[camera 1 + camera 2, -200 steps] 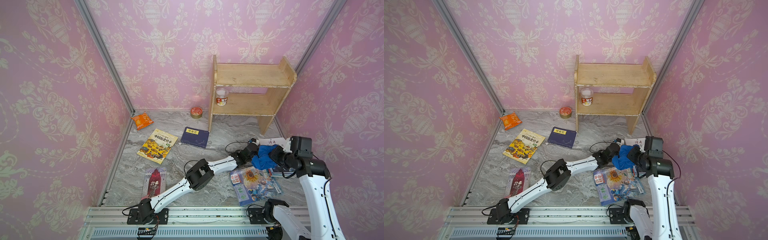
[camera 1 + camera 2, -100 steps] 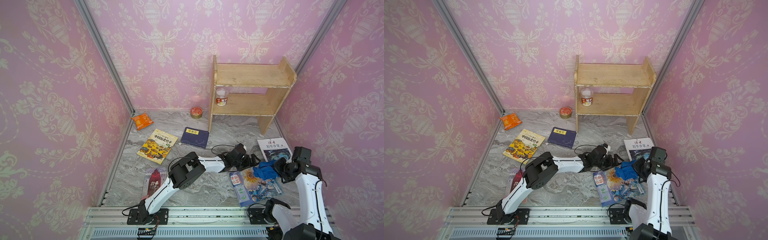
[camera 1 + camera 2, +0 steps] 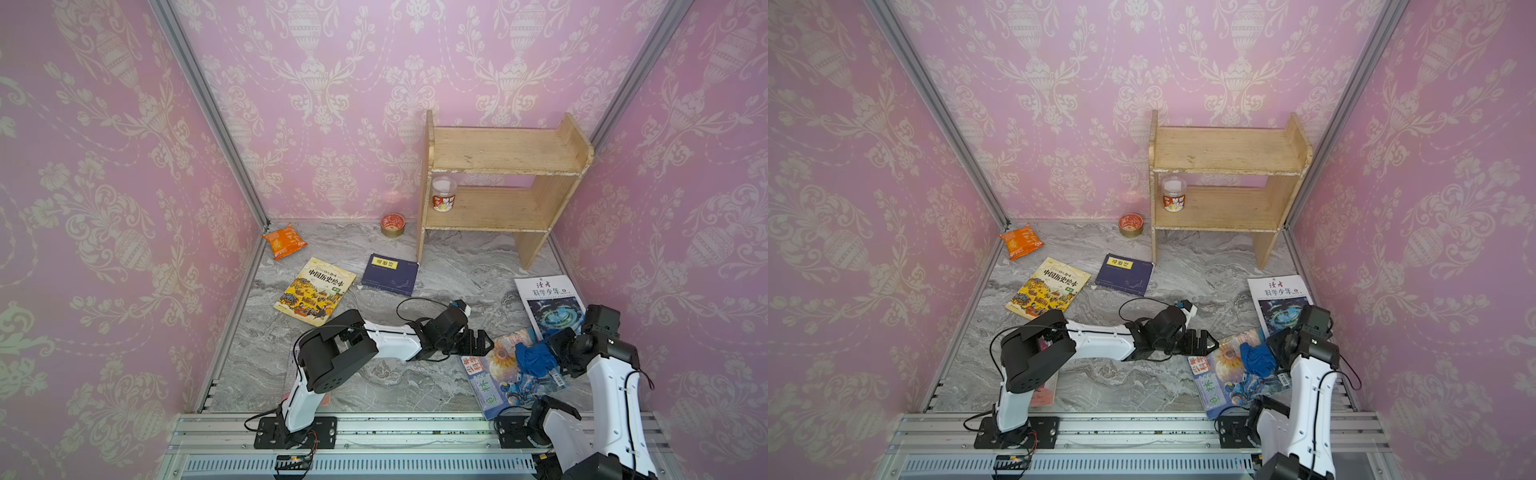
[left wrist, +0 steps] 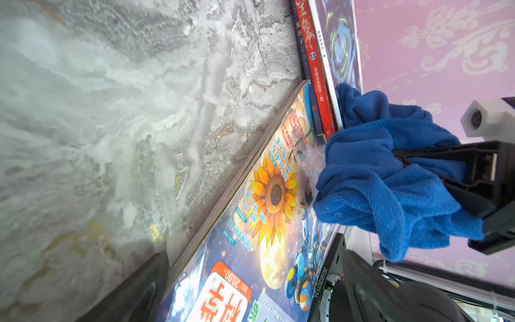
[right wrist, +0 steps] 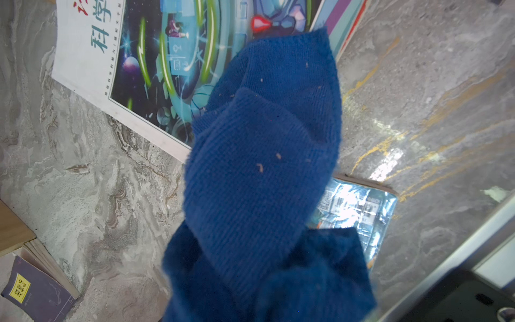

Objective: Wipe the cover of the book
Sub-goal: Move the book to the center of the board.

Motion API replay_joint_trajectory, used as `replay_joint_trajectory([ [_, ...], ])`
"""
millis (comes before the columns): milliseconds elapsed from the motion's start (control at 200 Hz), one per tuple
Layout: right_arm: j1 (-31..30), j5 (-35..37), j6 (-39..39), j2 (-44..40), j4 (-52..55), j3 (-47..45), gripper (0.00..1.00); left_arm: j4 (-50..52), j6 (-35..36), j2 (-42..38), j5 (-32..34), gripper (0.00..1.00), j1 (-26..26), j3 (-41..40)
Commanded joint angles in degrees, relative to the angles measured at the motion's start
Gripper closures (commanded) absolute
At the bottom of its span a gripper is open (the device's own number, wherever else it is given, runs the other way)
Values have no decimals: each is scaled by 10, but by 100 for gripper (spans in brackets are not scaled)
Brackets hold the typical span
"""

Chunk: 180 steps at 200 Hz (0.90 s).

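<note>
The book's title end [image 3: 474,365] is clear of the blue cloth. My left gripper should next bring its open fingers to the book's edge [image 3: 468,370] there until they pinch it.
The book [image 3: 498,384] is a magazine with a sunflower on its cover, lying at the front right of the floor in both top views [image 3: 1225,378]. My right gripper [image 3: 555,353] is shut on a bunched blue cloth [image 3: 534,359], which rests on the cover's far right part. The cloth [image 5: 262,181] fills the right wrist view and hides the fingertips. My left gripper [image 3: 482,343] stands open at the book's far left corner. In the left wrist view the cover [image 4: 250,251] shows between its two fingers, with the cloth [image 4: 376,178] beside the sunflower.
A white science magazine [image 3: 548,303] lies on a red book just behind. A wooden shelf [image 3: 498,187] with a cup [image 3: 444,198] stands at the back. A purple book [image 3: 390,274], a yellow history book [image 3: 316,291], an orange snack bag [image 3: 282,241] and a tin [image 3: 392,224] lie further left.
My left gripper opened and drew back leftwards from the cloth. My right gripper came forwards and down, carrying the cloth from over the science magazine onto the sunflower book.
</note>
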<state>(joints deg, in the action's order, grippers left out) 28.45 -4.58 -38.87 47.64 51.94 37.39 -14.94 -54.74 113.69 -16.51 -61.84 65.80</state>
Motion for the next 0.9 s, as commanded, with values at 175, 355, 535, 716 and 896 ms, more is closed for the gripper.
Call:
replay_joint_trajectory([
  [175, 4, -17, -6, -4, -21, -33, 100, 189, 99, -92, -12, 1, -20, -45],
  [355, 4, -28, 0, -12, -28, -40, 100, 103, 50, -114, -25, 1, -6, -136],
  [535, 3, -41, 9, -8, -34, -37, 100, -48, -21, -79, -79, 12, -5, -168],
  [716, 2, -54, 12, -17, -39, -44, 100, -143, -83, -11, -91, 36, -3, -154],
  [896, 2, -72, 19, -13, -46, -46, 100, -189, -107, 25, -94, 68, 6, -145],
])
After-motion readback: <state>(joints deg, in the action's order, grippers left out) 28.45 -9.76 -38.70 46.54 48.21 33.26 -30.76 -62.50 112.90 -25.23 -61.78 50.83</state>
